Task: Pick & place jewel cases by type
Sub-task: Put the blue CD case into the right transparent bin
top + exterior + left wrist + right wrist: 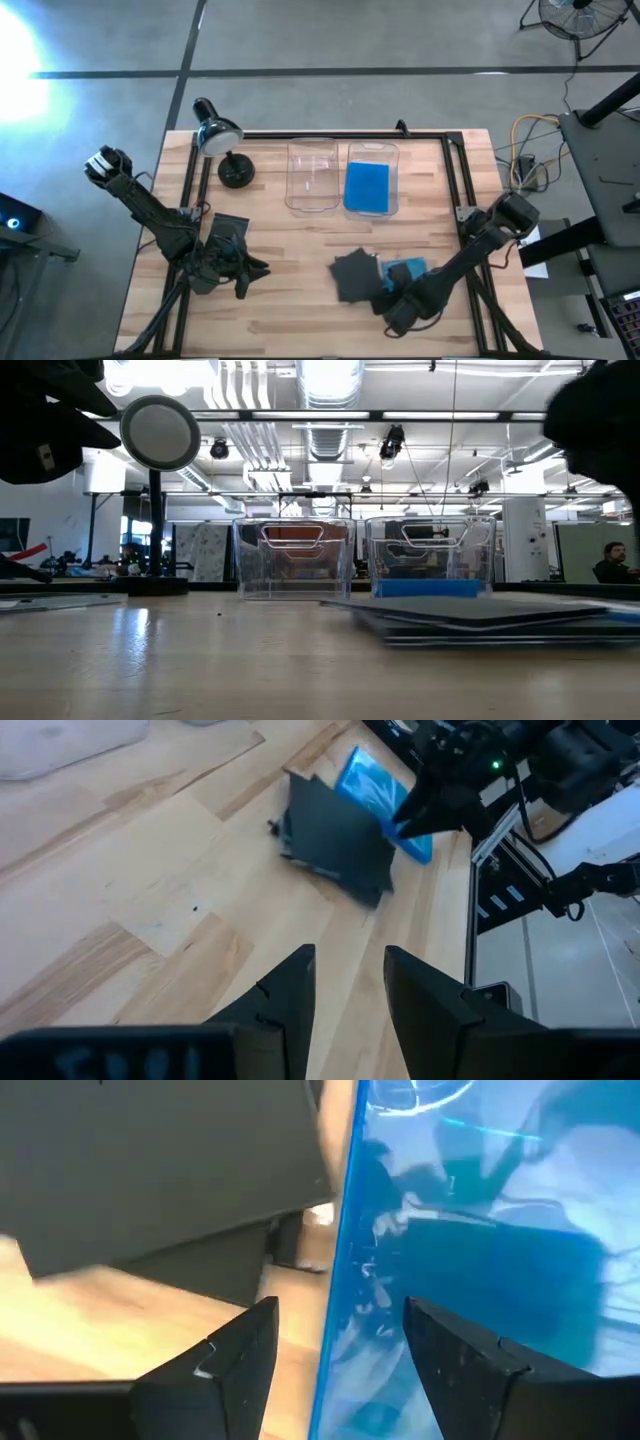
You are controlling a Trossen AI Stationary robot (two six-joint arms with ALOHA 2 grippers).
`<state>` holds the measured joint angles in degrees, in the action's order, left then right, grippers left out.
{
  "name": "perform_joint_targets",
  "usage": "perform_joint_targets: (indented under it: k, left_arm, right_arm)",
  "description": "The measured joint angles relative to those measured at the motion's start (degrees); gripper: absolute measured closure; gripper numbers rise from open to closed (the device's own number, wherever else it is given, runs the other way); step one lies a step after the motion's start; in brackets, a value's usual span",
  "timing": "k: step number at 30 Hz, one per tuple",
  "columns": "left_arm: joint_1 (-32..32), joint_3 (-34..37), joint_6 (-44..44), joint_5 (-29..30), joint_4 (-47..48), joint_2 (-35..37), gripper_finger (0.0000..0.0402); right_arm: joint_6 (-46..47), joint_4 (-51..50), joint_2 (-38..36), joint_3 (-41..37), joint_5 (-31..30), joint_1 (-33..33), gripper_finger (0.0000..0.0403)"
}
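The dark grey cases are crowding this edge of the blue case (381, 265), so the robot's right gripper should move to the blue case's far edge (424, 265) and push the pile toward the left gripper.
A loose pile of jewel cases lies near the table's front right. It holds dark grey ones (352, 275) (335, 835) and a translucent blue one (408, 268) (480, 1230) resting partly on them. My right gripper (395, 300) (340, 1330) is open and points down over the pile. The blue case's edge runs between its fingers, one finger over the blue case and one over the wood and dark cases. My left gripper (250, 268) (350, 960) waits at the front left, slightly open, with nothing between its fingers.
Two clear bins stand side by side at the back middle. The left bin (312, 145) shows nothing inside. The right bin (372, 147) holds a blue case (367, 187) (425, 588). A desk lamp (220, 135) stands at the back left. Bare wood lies between the arms.
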<state>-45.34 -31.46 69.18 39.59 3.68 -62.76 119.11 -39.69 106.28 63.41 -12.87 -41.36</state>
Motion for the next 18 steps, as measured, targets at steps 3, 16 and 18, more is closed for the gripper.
perform_joint_targets:
  k: [3, 16, 18]
  left_arm:
    - [0.0, 0.0, 0.01, 0.0, 0.0, 0.0, 0.0298]
    - [0.11, 0.0, -0.1, 0.02, 0.01, 0.0, 0.0298]
    - [0.11, 0.02, -0.07, 0.04, -0.08, 0.0, 0.0298]
  right_arm:
    - [-1.45, 2.01, 0.28, 1.42, -4.17, 1.06, 0.0191]
    - [-15.53, 16.61, -4.5, 1.69, -11.31, 5.66, 0.0191]
    - [-8.72, 8.53, -5.46, 1.71, -11.27, 4.69, 0.0191]
